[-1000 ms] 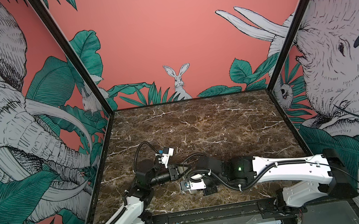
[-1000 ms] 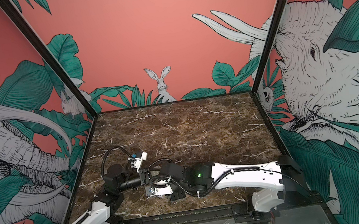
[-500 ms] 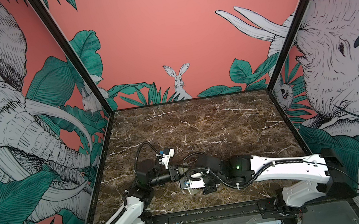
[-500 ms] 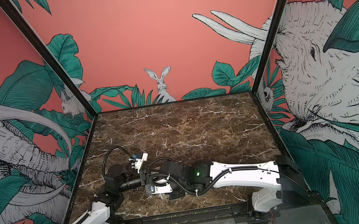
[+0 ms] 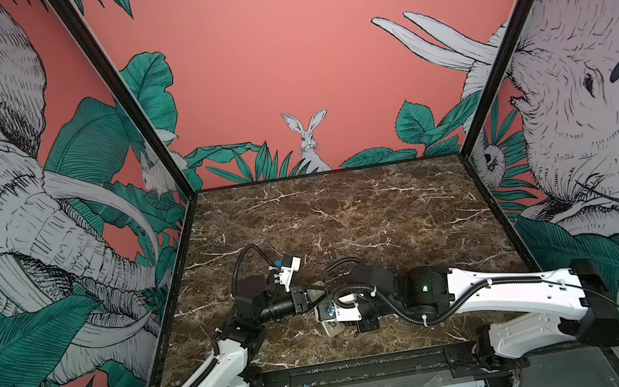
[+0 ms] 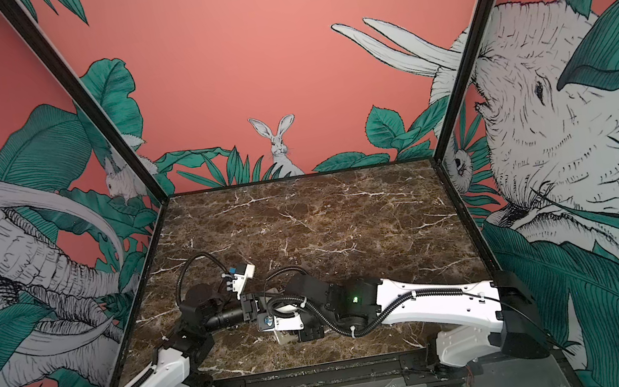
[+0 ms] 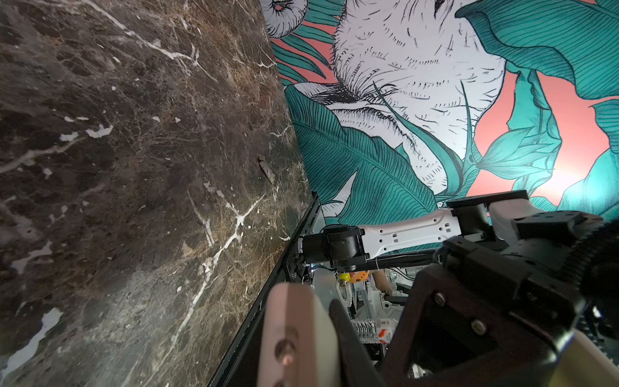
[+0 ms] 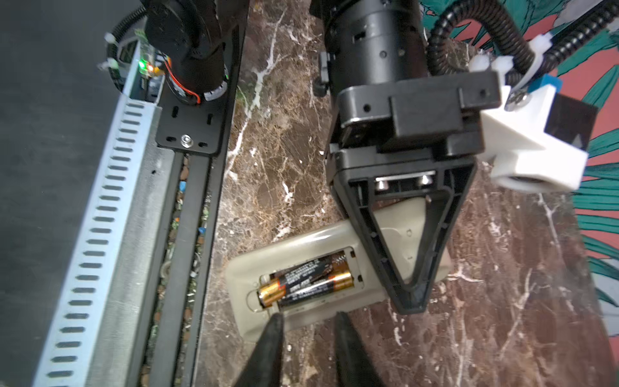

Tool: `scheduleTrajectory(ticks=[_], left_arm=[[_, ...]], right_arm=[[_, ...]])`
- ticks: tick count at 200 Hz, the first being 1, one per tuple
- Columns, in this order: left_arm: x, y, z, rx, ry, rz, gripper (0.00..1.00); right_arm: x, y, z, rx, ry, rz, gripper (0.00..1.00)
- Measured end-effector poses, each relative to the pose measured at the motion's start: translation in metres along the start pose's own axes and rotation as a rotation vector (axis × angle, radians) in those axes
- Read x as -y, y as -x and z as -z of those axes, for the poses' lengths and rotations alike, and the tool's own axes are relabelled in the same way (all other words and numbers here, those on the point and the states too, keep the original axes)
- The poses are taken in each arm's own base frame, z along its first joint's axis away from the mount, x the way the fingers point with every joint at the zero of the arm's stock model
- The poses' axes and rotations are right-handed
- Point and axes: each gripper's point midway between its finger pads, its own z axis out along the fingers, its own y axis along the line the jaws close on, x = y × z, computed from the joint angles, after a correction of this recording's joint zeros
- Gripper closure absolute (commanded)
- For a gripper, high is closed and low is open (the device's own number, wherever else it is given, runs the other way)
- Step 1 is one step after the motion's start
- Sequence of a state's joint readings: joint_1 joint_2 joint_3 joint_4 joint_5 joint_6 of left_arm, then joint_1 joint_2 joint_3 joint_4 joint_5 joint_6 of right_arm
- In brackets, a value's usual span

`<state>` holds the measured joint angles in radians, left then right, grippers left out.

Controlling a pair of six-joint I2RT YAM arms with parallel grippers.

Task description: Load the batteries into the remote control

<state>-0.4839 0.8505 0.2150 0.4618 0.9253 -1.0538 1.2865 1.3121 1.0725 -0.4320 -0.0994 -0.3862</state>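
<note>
One battery sits at a slant with its gold end over the bay's end (image 8: 268, 295), so the robot's right gripper should push that battery down into the bay (image 8: 290, 282).
The remote control (image 8: 301, 246) is held back up above the marble near the front rail, greyish-beige, its battery bay uncovered. Two batteries sit in the bay: one dark battery (image 8: 310, 268) lies deep by the spring, the other battery (image 8: 306, 288) lies beside it with a gold end reaching past the bay's end. My right gripper (image 8: 308, 321) hovers open just off the remote's long edge, nothing between its fingers. My left gripper (image 8: 412, 300) is shut on the remote's other end, one black finger lying across its back. In both top views the remote (image 5: 331, 329) (image 6: 283, 335) peeks out under the right wrist.
The black front rail (image 8: 197, 207) and the slotted cable duct (image 8: 100, 217) run close beside the remote. A small slim brownish piece (image 7: 266, 169) lies on the marble near the right wall. The two arms (image 5: 483, 293) (image 5: 211, 382) meet at the front middle of the table.
My right gripper's jaws have parted and the right arm has shifted slightly to the right. The left arm and the remote have not moved.
</note>
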Motion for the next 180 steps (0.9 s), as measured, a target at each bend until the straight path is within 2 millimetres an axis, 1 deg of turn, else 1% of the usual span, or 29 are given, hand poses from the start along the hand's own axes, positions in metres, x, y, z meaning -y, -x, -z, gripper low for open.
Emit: scheduleTrajectory(ticks=[8,24,50,73,103,139,180], left_arm=[[0.0,0.0,0.0,-0.001,0.0,0.001,1.0],[0.0,0.0,0.0,-0.002,0.0,0.001,1.0],[-0.001,0.0,0.0,-0.003,0.001,0.003,1.0],[0.001,0.002,-0.001,-0.003,0.001,0.002,1.0],[0.001,0.002,-0.001,-0.003,0.0,0.001,1.0],[0.001,0.002,-0.001,-0.003,0.0,0.002,1.0],[0.002,0.003,-0.001,-0.002,-0.002,0.004,1.0]], right_arm=[[-0.002,0.0,0.0,0.004,0.01,-0.001,0.58],[-0.004,0.001,0.0,0.007,0.024,0.001,0.57],[-0.007,0.001,0.0,0.013,0.039,0.004,0.64],[-0.009,0.001,0.0,0.013,0.049,0.008,0.67],[-0.013,0.0,-0.004,0.011,0.071,0.008,0.67],[-0.017,-0.008,-0.013,-0.025,0.092,0.005,0.67],[-0.016,-0.007,-0.014,-0.024,0.09,0.005,0.7]])
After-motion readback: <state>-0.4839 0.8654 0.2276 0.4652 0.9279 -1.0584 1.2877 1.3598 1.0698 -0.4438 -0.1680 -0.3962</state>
